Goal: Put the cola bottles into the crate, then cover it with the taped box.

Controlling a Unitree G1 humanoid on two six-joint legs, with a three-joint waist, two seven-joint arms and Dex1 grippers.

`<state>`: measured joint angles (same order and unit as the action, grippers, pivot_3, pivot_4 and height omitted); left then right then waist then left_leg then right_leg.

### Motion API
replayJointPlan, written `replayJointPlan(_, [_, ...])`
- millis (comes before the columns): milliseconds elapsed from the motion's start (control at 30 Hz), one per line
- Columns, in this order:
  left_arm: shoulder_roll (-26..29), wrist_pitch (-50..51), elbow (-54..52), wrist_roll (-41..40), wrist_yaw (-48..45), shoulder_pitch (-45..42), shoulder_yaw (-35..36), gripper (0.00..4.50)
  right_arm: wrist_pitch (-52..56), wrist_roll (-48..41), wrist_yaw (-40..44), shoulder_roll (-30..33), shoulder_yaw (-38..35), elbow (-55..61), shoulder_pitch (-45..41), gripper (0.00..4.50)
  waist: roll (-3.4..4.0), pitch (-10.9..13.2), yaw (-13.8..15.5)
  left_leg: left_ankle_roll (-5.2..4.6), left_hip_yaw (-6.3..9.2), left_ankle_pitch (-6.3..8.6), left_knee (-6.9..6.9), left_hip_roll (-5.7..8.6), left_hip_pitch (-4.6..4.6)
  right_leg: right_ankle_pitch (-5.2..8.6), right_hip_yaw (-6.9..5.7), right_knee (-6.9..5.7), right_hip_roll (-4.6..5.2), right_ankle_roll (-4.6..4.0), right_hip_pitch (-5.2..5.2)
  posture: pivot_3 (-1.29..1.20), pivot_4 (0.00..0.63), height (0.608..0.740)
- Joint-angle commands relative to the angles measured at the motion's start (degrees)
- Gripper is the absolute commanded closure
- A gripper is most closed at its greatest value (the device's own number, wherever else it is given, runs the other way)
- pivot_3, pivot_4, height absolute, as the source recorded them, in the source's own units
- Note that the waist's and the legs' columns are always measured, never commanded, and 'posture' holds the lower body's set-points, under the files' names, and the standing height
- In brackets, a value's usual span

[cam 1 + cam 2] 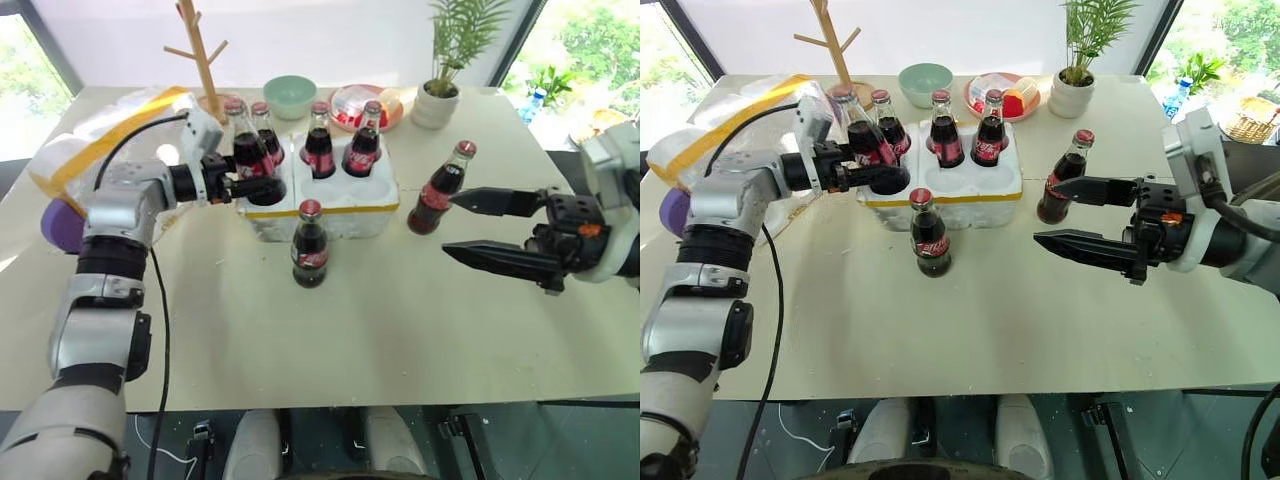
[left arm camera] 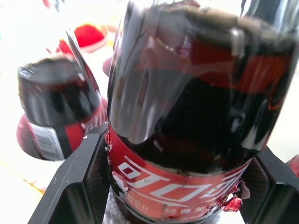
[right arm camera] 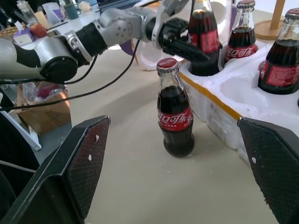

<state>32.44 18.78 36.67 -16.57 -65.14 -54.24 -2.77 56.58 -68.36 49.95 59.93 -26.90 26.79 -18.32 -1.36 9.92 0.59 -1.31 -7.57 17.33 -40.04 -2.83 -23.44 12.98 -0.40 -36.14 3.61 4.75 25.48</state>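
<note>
The bottles in the crate's wells sit sunk down to their red labels (image 1: 319,163). So the front cola bottle (image 1: 310,247) will go down just as deep when I lower it.
The crate (image 1: 345,212), a low white foam tray with a yellow band, stands mid-table. My left gripper (image 1: 248,183) is shut on a cola bottle (image 1: 243,148), upright with its base at the crate's front-left well; its red label (image 2: 187,186) sits between the black fingers (image 2: 74,186). Three more bottles stand in wells (image 1: 319,145). Another bottle (image 1: 310,245) stands on the table in front of the crate, and one (image 1: 438,190) to its right. My right gripper (image 1: 448,225) is open beside that right bottle, holding nothing. The taped box (image 1: 110,125) lies at far left behind my left arm.
Behind the crate stand a wooden mug tree (image 1: 203,55), a green bowl (image 1: 290,95), a plate of red items (image 1: 360,105) and a potted plant (image 1: 440,90). The table's front edge (image 1: 380,405) runs close below the arms.
</note>
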Motion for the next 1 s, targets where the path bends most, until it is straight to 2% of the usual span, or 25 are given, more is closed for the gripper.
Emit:
replayJointPlan(33, [-0.24, -2.84, -0.86, 0.68, -0.57, -0.45, 0.84, 0.67, -3.35, 3.88, 0.78, -0.08, 1.71, 1.82, 1.14, 0.0, -0.01, 0.0, 0.0, 0.0, 0.0, 0.0, -0.01, 0.0, 0.0, 0.0, 0.0, -0.01, 0.0, 0.0, 0.0, 0.0, 0.15, 0.74])
replayJointPlan(100, [-0.2, -2.87, -1.01, 0.6, -0.83, -0.15, 1.23, 0.03, -5.24, 6.68, 0.16, -0.96, 3.9, 2.24, 1.4, 0.0, 0.0, -0.01, 0.01, -0.04, 0.01, 0.02, -0.01, 0.0, 0.03, 0.0, 0.0, -0.01, 0.0, 0.0, -0.02, 0.0, 0.15, 0.74])
replayJointPlan(267, [3.05, -0.37, -6.08, -1.46, -2.92, 1.67, 3.65, 0.03, -8.75, 11.95, -2.12, -4.76, 10.82, 1.54, -1.53, 0.0, 0.0, -0.01, -0.41, -0.04, 0.03, 0.02, -0.03, -0.01, 0.03, 0.0, 0.01, -0.02, 0.0, 0.0, -0.02, 0.0, 0.15, 0.74])
replayJointPlan(500, [19.29, 17.34, -28.71, -14.77, -11.83, 12.56, 13.25, 0.03, -13.45, 21.3, -0.54, -11.75, 23.58, -2.32, -5.11, 0.0, 0.01, -0.01, -1.56, 0.04, 0.09, -0.03, 0.02, -0.13, 0.03, 0.0, 0.01, -0.1, -0.07, 0.01, 0.07, 0.0, 0.15, 0.74])
replayJointPlan(567, [25.11, 21.64, -35.68, -18.43, -15.08, 18.8, 16.61, 0.03, -15.32, 24.65, 0.3, -14.59, 27.72, -5.17, -7.16, 0.0, 0.01, -0.01, -1.91, 0.03, 0.08, -0.02, 0.03, -0.12, 0.04, 0.01, 0.01, -0.09, -0.06, 0.02, 0.07, 0.0, 0.15, 0.74])
replayJointPlan(633, [28.62, 24.17, -41.86, -21.29, -16.39, 24.76, 19.54, 0.03, -17.4, 28.27, 1.28, -17.28, 31.46, -7.97, -9.04, 0.0, 0.04, 0.0, -1.63, 0.01, 0.03, -0.01, 0.04, -0.11, 0.08, 0.02, 0.03, -0.12, -0.01, 0.01, 0.06, 0.0, 0.15, 0.74])
replayJointPlan(767, [29.54, 26.47, -50.62, -24.26, -13.46, 32.97, 23.4, 0.03, -20.24, 33.23, 2.97, -23.32, 37.33, -13.44, -12.88, 0.0, 0.03, 0.0, -0.83, 0.03, 0.02, -0.02, 0.0, -0.11, 0.08, 0.14, 0.01, -0.09, 0.07, -0.21, -0.04, 0.0, 0.15, 0.74])
replayJointPlan(1000, [28.15, 26.75, -55.34, -26.06, -7.71, 37.49, 25.19, 0.03, -23.68, 39.99, 3.96, -32.44, 43.08, -22.18, -17.53, 0.0, 0.01, -0.01, -1.36, 0.32, -0.02, -0.19, -0.03, -0.03, 0.08, 0.09, 0.01, -0.11, 0.01, -0.14, -0.04, 0.0, 0.15, 0.74])
